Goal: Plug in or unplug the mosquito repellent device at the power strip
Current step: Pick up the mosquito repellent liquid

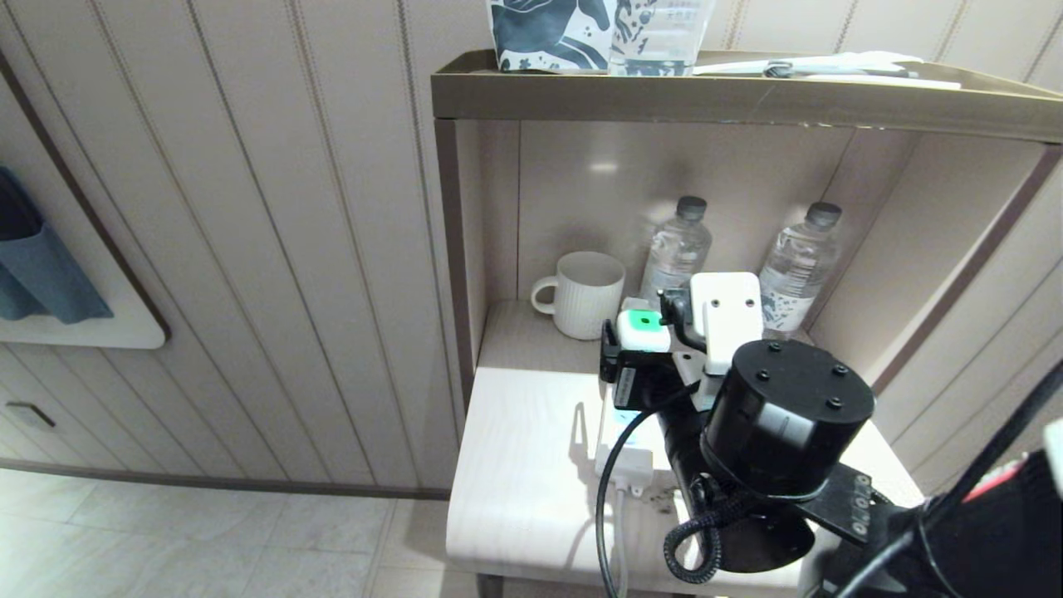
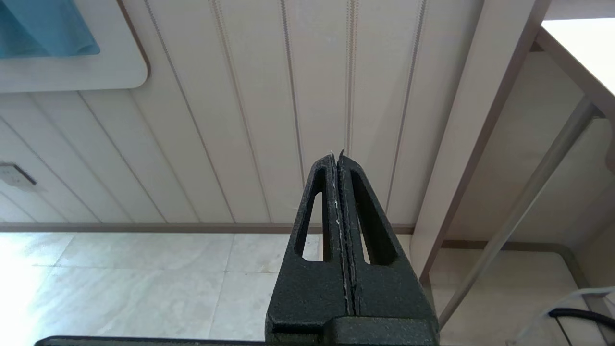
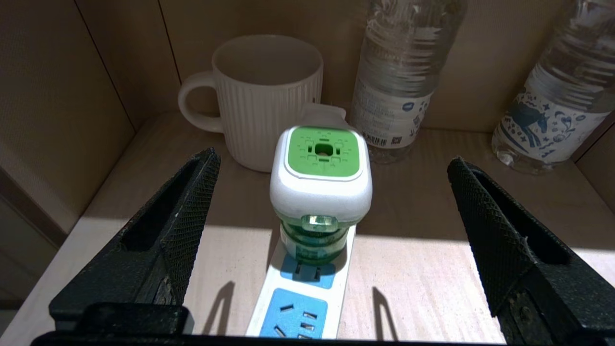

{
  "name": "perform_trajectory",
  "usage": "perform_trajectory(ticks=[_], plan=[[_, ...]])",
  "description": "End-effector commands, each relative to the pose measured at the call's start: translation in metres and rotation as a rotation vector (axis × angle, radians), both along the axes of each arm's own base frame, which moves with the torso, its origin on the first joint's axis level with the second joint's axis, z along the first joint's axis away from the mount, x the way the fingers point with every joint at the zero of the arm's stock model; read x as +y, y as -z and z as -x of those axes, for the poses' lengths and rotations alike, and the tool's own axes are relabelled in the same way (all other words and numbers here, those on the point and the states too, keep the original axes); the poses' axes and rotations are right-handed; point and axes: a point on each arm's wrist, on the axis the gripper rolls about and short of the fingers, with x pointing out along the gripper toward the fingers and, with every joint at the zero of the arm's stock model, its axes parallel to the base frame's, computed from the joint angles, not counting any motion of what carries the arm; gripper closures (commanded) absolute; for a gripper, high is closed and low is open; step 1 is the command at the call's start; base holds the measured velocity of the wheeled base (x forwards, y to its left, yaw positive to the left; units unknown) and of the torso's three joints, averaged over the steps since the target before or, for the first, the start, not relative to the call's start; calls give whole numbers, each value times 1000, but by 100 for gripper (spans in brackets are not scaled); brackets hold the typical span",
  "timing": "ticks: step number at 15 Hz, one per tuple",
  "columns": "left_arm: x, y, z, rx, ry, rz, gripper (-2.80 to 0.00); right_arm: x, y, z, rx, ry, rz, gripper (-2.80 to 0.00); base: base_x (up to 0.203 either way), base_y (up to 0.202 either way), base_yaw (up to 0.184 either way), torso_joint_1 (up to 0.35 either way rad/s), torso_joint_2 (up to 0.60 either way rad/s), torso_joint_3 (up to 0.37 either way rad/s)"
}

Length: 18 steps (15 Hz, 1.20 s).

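Observation:
The device's white body (image 3: 321,199) is still ahead of the tips of the right gripper's open fingers, so the robot should carry on moving that gripper in until the fingers are on either side of it (image 1: 639,339), then close them.
The mosquito repellent device (image 3: 321,182), white with a bright green top and a translucent green bottle, stands upright on the far part of the power strip (image 3: 293,307). Its prongs are hidden. The strip is a white bar with pale blue socket faces lying lengthwise on the small table. My right gripper (image 3: 332,158) is open, with the device still ahead of its fingertips and in line with the wide gap between them. In the head view the device (image 1: 642,329) shows just past the right wrist, over the strip (image 1: 614,440). My left gripper (image 2: 336,156) is shut and empty, parked low and facing the panelled wall.
A ribbed white mug (image 3: 266,101) stands right behind the device. Two clear water bottles (image 3: 394,72) (image 3: 557,96) stand at the back of the alcove. The alcove walls and the shelf top (image 1: 747,95) close in the space. The pale table (image 1: 523,465) has bare room left of the strip.

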Motion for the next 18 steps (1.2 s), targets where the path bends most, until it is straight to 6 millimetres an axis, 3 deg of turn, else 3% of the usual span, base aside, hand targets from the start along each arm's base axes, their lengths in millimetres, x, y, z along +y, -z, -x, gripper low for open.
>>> perform_trajectory(ticks=[1,6,18], plan=[[0,0,0,1,1,0,0,3,10,-4,17,6,21,-280,0,0,0,0,0,0],[0,0,0,1,-1,0,0,-5,20,-19,33,30,37,-280,0,0,0,0,0,0],[0,0,0,1,-1,0,0,-5,15,-49,-4,14,36,-280,0,0,0,0,0,0]])
